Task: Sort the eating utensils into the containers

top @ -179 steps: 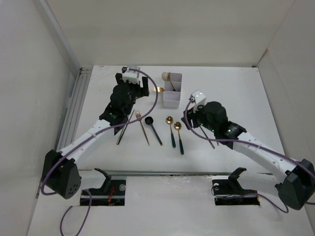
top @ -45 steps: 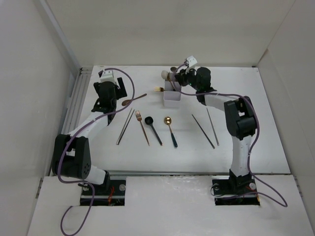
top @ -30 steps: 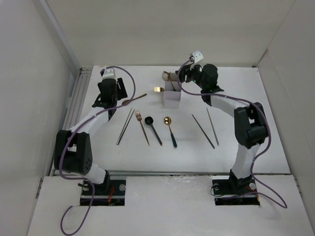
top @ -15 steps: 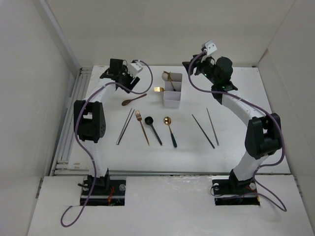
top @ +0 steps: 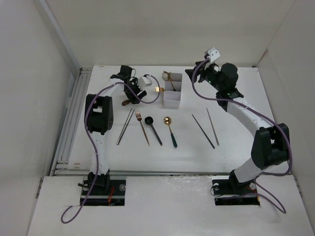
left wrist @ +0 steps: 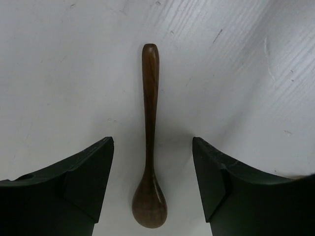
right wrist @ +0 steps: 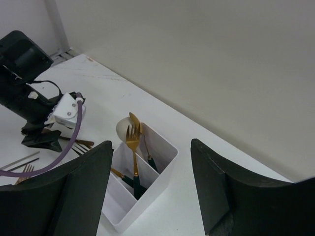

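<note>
The wooden spoon's bowl [left wrist: 149,205] points the wrong way for the spoon to stand up in the box, so the robot's left gripper should first turn the spoon around and then take its handle [left wrist: 150,103].
The white three-compartment box [top: 171,103] stands at the far middle of the table and holds a gold spoon [right wrist: 135,123] and a gold fork [right wrist: 131,141]; another gold fork [top: 158,89] pokes out of its left side. My left gripper [top: 129,97] is open and low over the brown wooden spoon [left wrist: 150,147], which lies flat on the table between the fingers [left wrist: 88,182]. My right gripper [top: 191,73] is open and empty in the air to the right of the box [right wrist: 150,199]. A copper fork [top: 142,127], a black spoon [top: 153,129] and a gold-bowled spoon [top: 170,130] lie on the table.
A pair of dark chopsticks [top: 125,125] lies left of the copper fork, and two separate chopsticks [top: 203,130] lie to the right of the spoons. White walls close in the table at the back and sides. A purple cable [top: 147,98] loops by the left wrist.
My left gripper has swung from the far left corner down over the wooden spoon. My right gripper has drawn back up and to the right, away from the box.
</note>
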